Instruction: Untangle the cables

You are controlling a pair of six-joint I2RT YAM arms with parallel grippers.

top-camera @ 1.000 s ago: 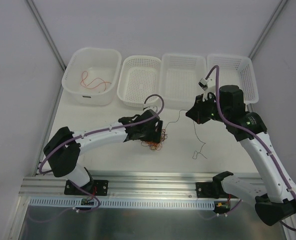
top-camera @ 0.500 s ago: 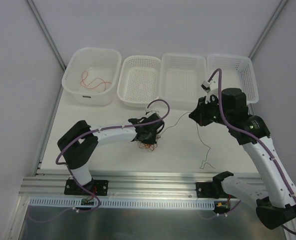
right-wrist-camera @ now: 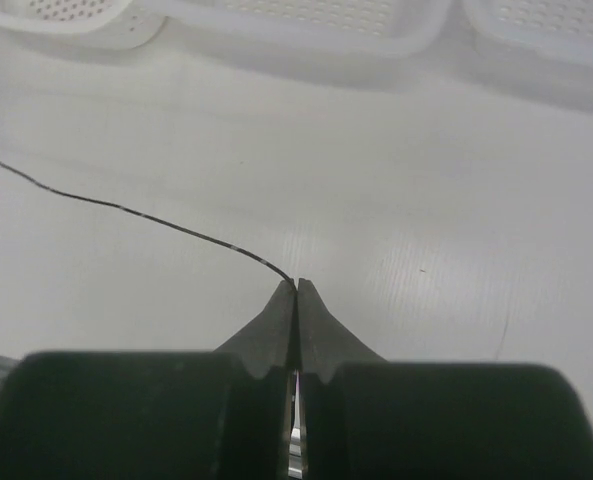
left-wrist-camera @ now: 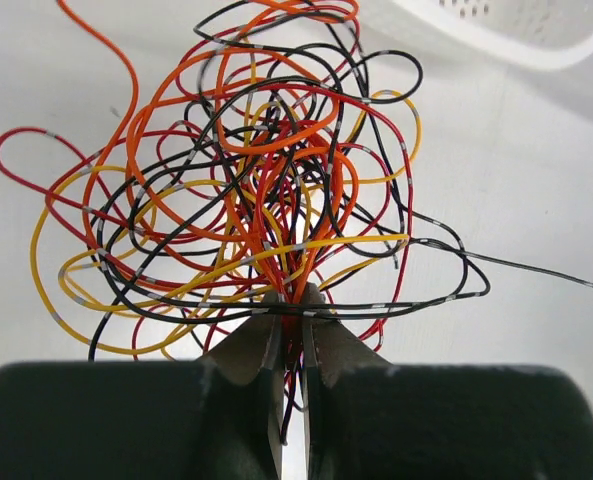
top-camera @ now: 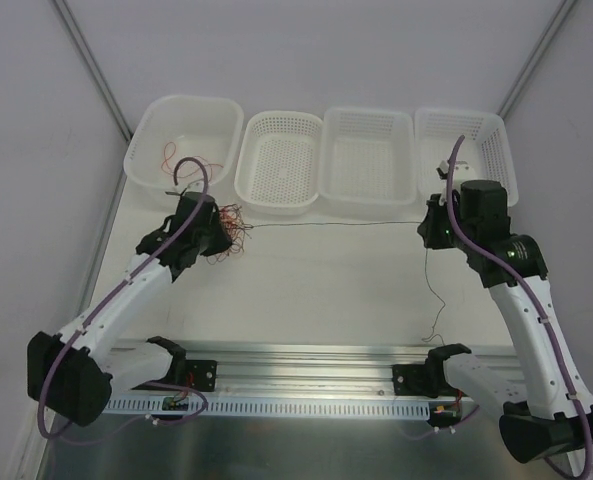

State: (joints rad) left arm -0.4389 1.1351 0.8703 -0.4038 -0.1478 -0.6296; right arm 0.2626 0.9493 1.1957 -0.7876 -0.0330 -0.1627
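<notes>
The black wire is pulled tight and stays caught in the tangle (left-wrist-camera: 464,252), so next my left gripper brings the tangle back to the table's middle (top-camera: 288,290) and lets go there.
The cables (top-camera: 235,224) form a tangle of red, orange, yellow and black wires, lifted at the table's back left. My left gripper (top-camera: 216,235) is shut on the tangle (left-wrist-camera: 266,170), its jaws (left-wrist-camera: 291,300) pinching a bundle of red and orange strands. One black wire (top-camera: 336,224) runs taut from the tangle across the table to my right gripper (top-camera: 429,228). In the right wrist view the right gripper (right-wrist-camera: 296,287) is shut on this black wire (right-wrist-camera: 136,213). The wire's free tail (top-camera: 437,300) hangs down below the right gripper.
A white tub (top-camera: 191,99) at the back left holds a loose red wire (top-camera: 181,160). Three white perforated baskets (top-camera: 259,196) (top-camera: 366,207) (top-camera: 502,150) stand in a row to the right of the tub. A metal rail (top-camera: 306,355) runs along the near edge.
My left gripper closed on the tangle and carried it left and back toward the tub. The right gripper moved right, and the black wire between them went from slack to taut.
</notes>
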